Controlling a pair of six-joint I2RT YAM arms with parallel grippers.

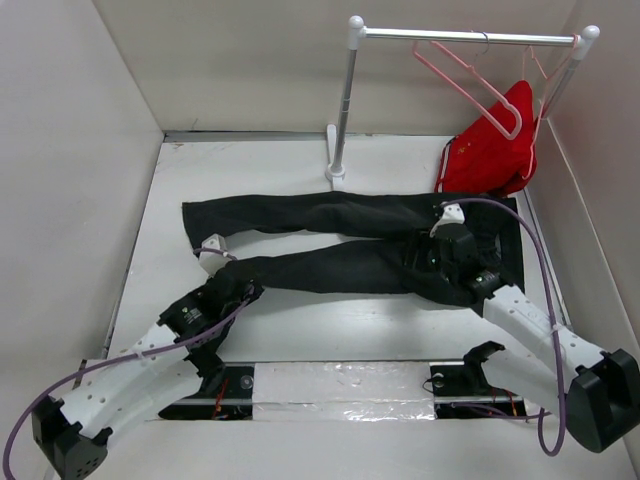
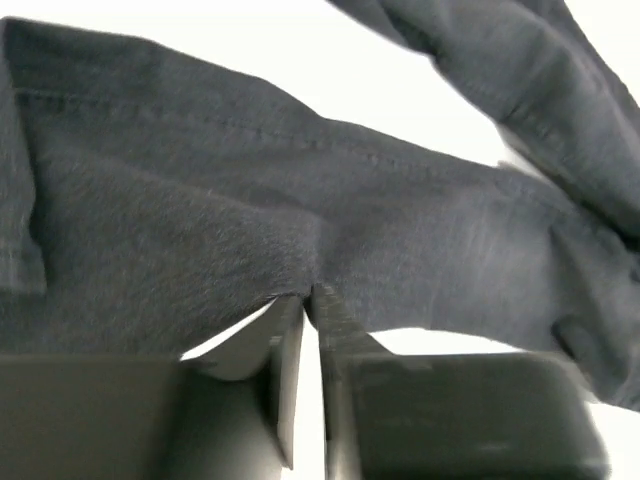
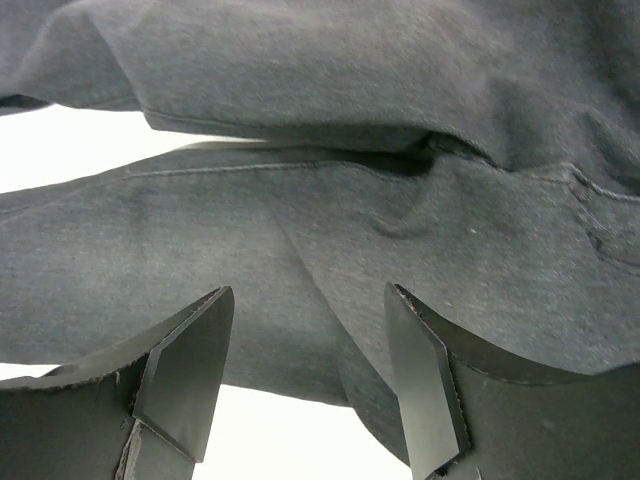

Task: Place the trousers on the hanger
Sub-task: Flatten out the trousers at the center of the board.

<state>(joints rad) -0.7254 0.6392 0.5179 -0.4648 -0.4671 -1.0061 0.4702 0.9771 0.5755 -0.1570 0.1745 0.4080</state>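
Note:
The trousers' near leg is gathered into a fold at the crotch, so the robot's right gripper needs to grab the waist's far corner and straighten out the trousers before they are hung.
The black trousers lie flat on the white table, legs pointing left and waist at the right. My left gripper is at the near edge of the lower leg. In the left wrist view its jaws are closed, pinching the edge of the trousers. My right gripper hovers over the crotch area. In the right wrist view it is open and empty, just above the trousers. The pale-pink hanger hangs empty on the rail at the back right.
A white rail on a post stands at the back. A red garment on a second pink hanger hangs at its right end, near the trousers' waist. Walls close in on the left, back and right.

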